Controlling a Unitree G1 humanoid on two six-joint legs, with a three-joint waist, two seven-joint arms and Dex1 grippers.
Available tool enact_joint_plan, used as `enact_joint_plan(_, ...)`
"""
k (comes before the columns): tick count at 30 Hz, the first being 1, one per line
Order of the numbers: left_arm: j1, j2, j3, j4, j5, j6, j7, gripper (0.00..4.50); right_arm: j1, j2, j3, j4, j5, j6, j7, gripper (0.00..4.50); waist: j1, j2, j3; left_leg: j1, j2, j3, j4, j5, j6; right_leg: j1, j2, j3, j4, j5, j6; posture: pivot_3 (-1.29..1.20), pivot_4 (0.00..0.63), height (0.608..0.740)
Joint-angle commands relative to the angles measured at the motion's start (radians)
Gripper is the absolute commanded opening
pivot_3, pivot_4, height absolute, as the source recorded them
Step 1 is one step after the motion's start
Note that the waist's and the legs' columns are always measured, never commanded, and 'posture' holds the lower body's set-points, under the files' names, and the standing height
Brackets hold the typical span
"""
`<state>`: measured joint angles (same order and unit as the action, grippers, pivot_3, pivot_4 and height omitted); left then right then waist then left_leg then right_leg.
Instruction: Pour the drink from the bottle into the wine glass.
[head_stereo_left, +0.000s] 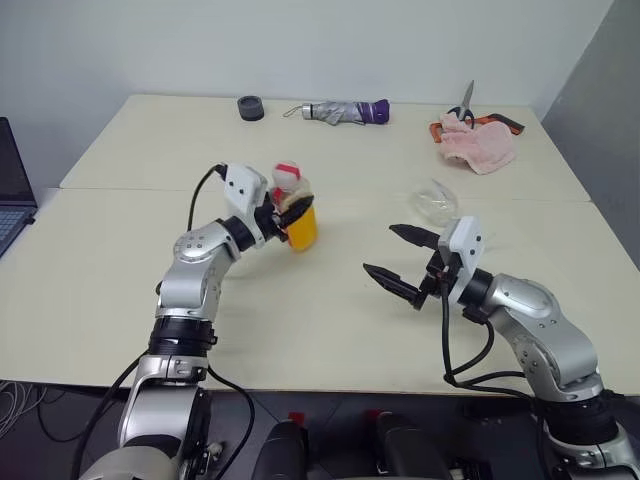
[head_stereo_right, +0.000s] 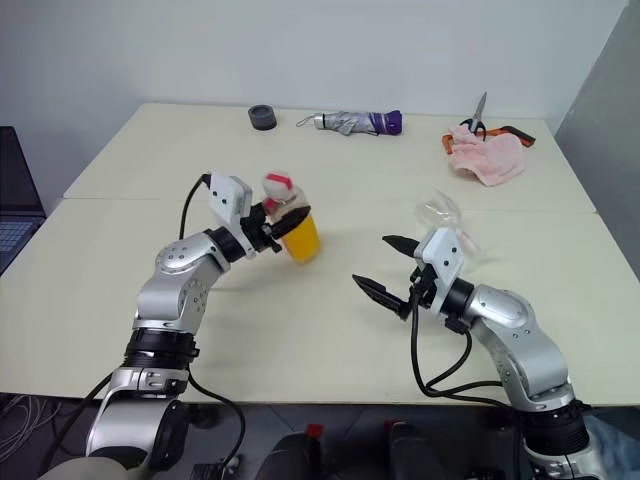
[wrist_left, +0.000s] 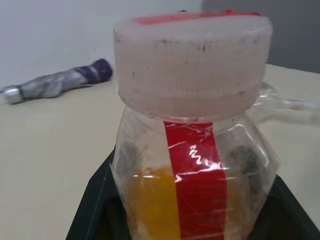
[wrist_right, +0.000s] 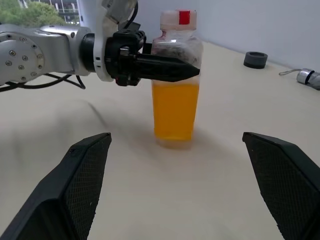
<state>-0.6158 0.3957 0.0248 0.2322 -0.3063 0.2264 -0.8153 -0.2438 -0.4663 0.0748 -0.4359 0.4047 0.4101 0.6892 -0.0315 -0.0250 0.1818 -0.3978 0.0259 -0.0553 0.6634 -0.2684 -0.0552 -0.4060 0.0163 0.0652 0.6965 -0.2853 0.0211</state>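
Note:
The cap (head_stereo_left: 287, 173) keeps the bottle closed, so next my left gripper moves the bottle in front of my right gripper (head_stereo_left: 352, 256). My right gripper should then turn the cap before pouring.
The bottle (head_stereo_left: 298, 215) is small and clear, with a white-and-red cap and a red label strip (wrist_left: 195, 180). The orange drink (wrist_right: 174, 112) fills its lower half. My left gripper (head_stereo_left: 288, 211) is shut on the bottle just below the cap, with its black fingers (wrist_right: 162, 68) across the upper part. The bottle leans slightly, its base at or just above the table (head_stereo_left: 300, 320). To the right of the bottle, the wine glass (head_stereo_left: 436, 200) looks to be lying on its side on the table. My right gripper (head_stereo_left: 380, 250) is open in front of the glass, pointing toward the bottle with nothing in it.
Along the far edge of the table lie a black round object (head_stereo_left: 250, 107), a folded grey-and-purple umbrella (head_stereo_left: 345, 111), scissors (head_stereo_left: 465, 103) and a pink cloth (head_stereo_left: 478, 146). A laptop (head_stereo_left: 12, 195) is at the left edge.

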Motion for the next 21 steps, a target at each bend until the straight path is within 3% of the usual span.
enact_joint_plan(1,0.010,0.020,-0.033,-0.109,-0.045,0.004,-0.105,1.87,0.039,-0.008,-0.027,-0.056,-0.038,-0.062,-0.027,4.50,0.000,0.000,0.000,0.000,0.000,0.000,0.000,0.000,0.000,0.000,0.000,0.000,0.000,0.000,0.000,0.00,0.150,0.740)
enact_joint_plan(7,0.010,0.013,-0.053,-0.129,-0.060,0.019,-0.165,1.87,0.087,-0.035,-0.064,-0.073,-0.033,-0.058,-0.021,4.50,0.000,0.000,0.000,0.000,0.000,0.001,0.001,0.000,0.000,0.000,0.000,0.000,0.000,0.000,0.000,0.00,0.150,0.740)
enact_joint_plan(13,-0.008,0.000,-0.092,-0.112,-0.067,0.024,-0.242,1.87,0.137,-0.100,-0.113,-0.131,0.067,0.013,0.029,4.50,0.001,0.000,0.000,0.000,-0.001,0.000,0.001,0.000,0.000,0.000,0.000,0.001,0.000,0.000,0.000,0.00,0.150,0.740)
enact_joint_plan(21,-0.029,-0.004,-0.146,-0.077,-0.071,0.010,-0.376,1.87,0.108,-0.105,-0.147,-0.238,0.213,0.150,-0.036,4.50,-0.001,0.000,0.000,0.000,-0.001,0.001,0.001,0.000,0.000,0.000,0.001,0.001,0.000,0.000,0.000,0.00,0.150,0.740)
